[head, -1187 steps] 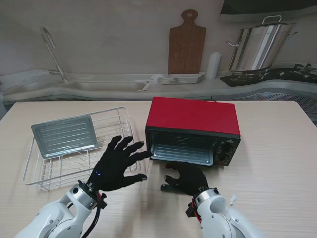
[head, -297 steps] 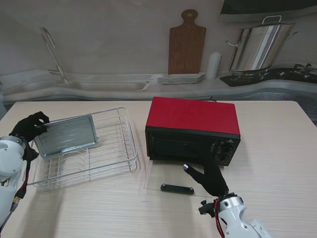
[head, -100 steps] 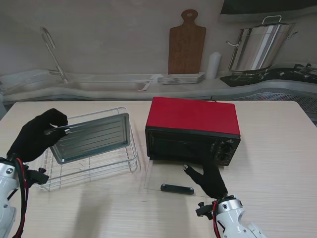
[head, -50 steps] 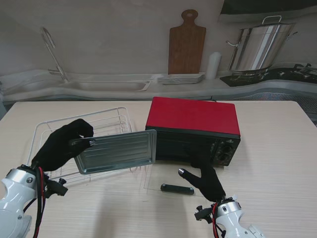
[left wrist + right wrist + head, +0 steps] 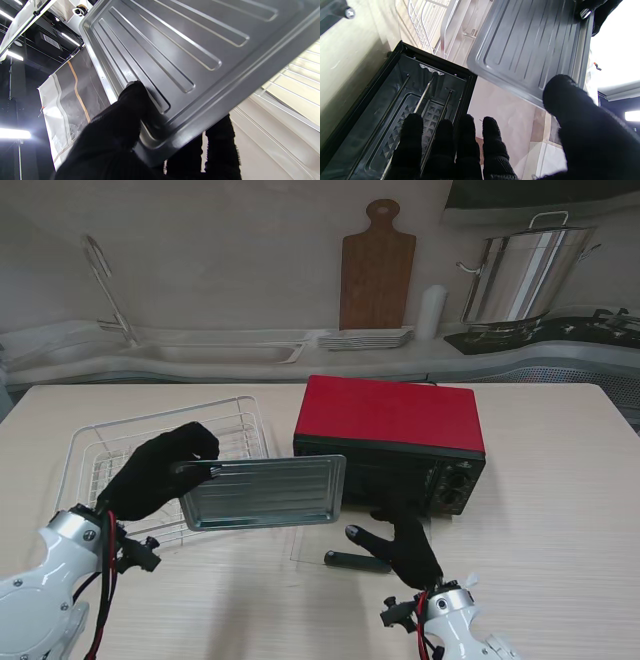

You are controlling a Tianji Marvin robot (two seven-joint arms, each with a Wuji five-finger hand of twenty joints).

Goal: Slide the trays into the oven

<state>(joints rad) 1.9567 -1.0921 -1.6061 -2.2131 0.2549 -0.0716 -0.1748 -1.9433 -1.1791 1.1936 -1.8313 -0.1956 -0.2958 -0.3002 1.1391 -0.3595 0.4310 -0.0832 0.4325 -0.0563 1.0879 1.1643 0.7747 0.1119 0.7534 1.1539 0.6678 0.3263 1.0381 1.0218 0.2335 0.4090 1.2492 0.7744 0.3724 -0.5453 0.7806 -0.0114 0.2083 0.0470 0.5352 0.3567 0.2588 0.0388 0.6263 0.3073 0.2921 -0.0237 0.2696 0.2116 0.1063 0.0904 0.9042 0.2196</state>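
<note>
My gripper will push the tray (image 5: 265, 493), and it will slide in long side across, because the oven's opening (image 5: 380, 478) is about as wide as the tray is long.
My left hand (image 5: 160, 470) is shut on the left edge of a ribbed metal tray (image 5: 265, 491), held in the air between the wire rack (image 5: 95, 470) and the red oven (image 5: 390, 430). The tray's right end overlaps the left part of the oven's dark mouth in the stand view. In the left wrist view my thumb presses inside the tray (image 5: 175, 50) and my fingers are under it. The oven's glass door (image 5: 345, 550) lies flat on the table with its black handle (image 5: 352, 561). My right hand (image 5: 400, 548) is open, fingers spread over the door; the right wrist view shows the oven cavity (image 5: 402, 100) and tray (image 5: 527, 50).
Beyond the table runs a counter with a sink (image 5: 200, 350), a stack of plates (image 5: 365, 338), a wooden cutting board (image 5: 377, 265) and a steel pot (image 5: 520, 275). Bare table top (image 5: 560, 510) lies right of the oven.
My left hand has carried the tray out of the wire rack and rightward, from over the rack to in front of the oven's left side. My right hand has shifted slightly left over the door.
</note>
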